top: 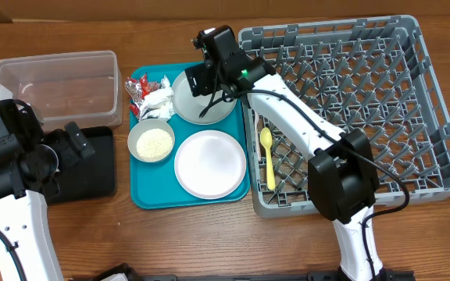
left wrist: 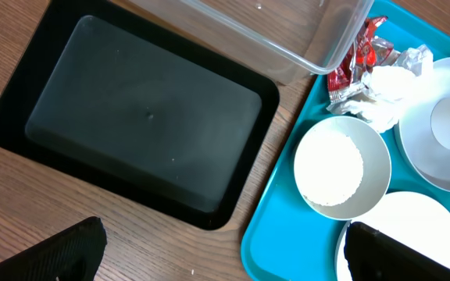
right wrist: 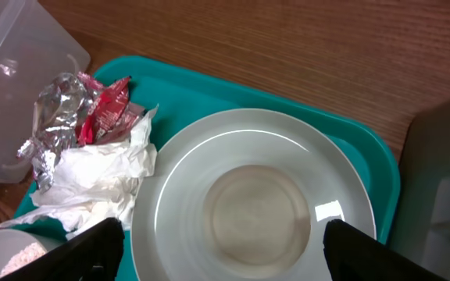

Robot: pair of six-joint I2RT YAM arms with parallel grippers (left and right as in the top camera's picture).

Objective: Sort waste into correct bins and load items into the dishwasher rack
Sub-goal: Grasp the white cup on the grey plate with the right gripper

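Observation:
I should keep lowering my right gripper until the fingers are on either side of the cup (right wrist: 305, 226), because the white cup (right wrist: 256, 217) stands clear of the napkin, centred under my open fingers.
My right gripper (top: 205, 82) is open and empty, its fingers spread above the pale grey-green plate (top: 209, 109) at the back of the teal tray; in the right wrist view the gripper (right wrist: 225, 257) straddles the white cup on the plate (right wrist: 174, 203). The white cup stands at the plate's middle. Red-and-silver wrappers (top: 141, 86) and a white napkin (top: 157, 101) lie left of the plate. A small bowl (top: 135, 148) holds rice grains (top: 152, 143). A white plate (top: 209, 162) lies in front. A yellow spoon (top: 267, 156) lies in the dishwasher rack (top: 350, 101). My left gripper (top: 80, 144) is open over the black tray (top: 92, 176).
The clear tub (top: 53, 82) stands behind the black tray at the far left. The teal tray (top: 190, 197) sits between the bins and the rack. In the left wrist view, bare wood shows between the black tray (left wrist: 143, 117) and the teal tray (left wrist: 287, 234).

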